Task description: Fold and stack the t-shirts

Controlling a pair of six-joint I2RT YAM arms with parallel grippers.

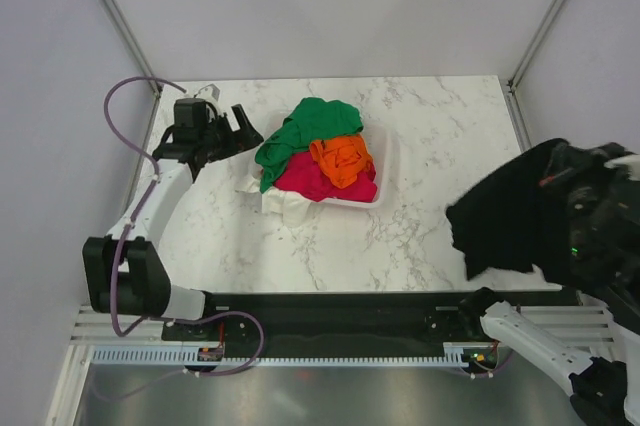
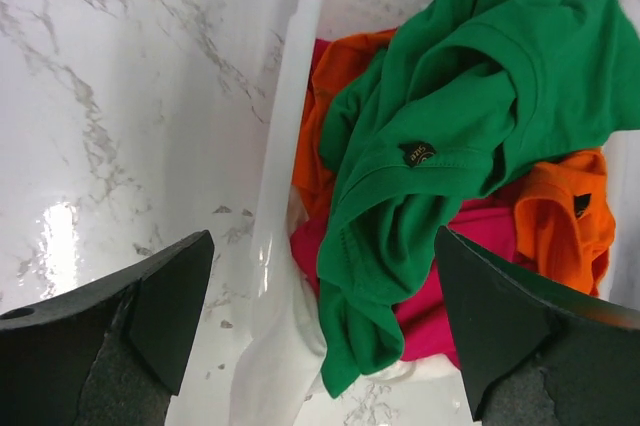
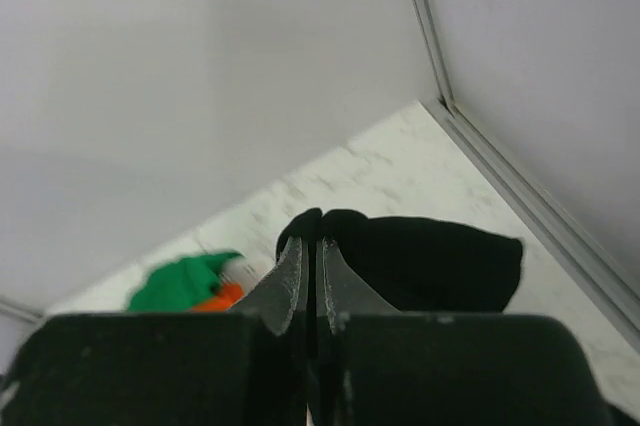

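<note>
The white basket [image 1: 318, 158] takes up the middle of the table, where the black t-shirt has to lie flat, so my left gripper should first pull the basket into the nearest back corner [image 1: 172, 102].
A bright green t-shirt [image 1: 300, 136], an orange one [image 1: 342, 158] and a pink-red one [image 1: 310, 182] lie heaped in the white basket [image 1: 387, 161] at the table's middle. My left gripper [image 1: 243, 128] is open and empty just left of the basket. In the left wrist view it [image 2: 322, 246] hovers over the green t-shirt [image 2: 450, 116], orange t-shirt [image 2: 560, 216] and pink-red t-shirt [image 2: 480, 236]. My right gripper [image 3: 311, 238] is shut on the black t-shirt [image 3: 430, 261], which hangs lifted at the table's right edge [image 1: 505, 216].
The marble table [image 1: 430, 126] is bounded by metal frame posts and grey walls at the back corners. The basket's white rim [image 2: 275, 176] lies between my left fingers. A white cloth edge [image 1: 250, 186] sticks out at the basket's front left.
</note>
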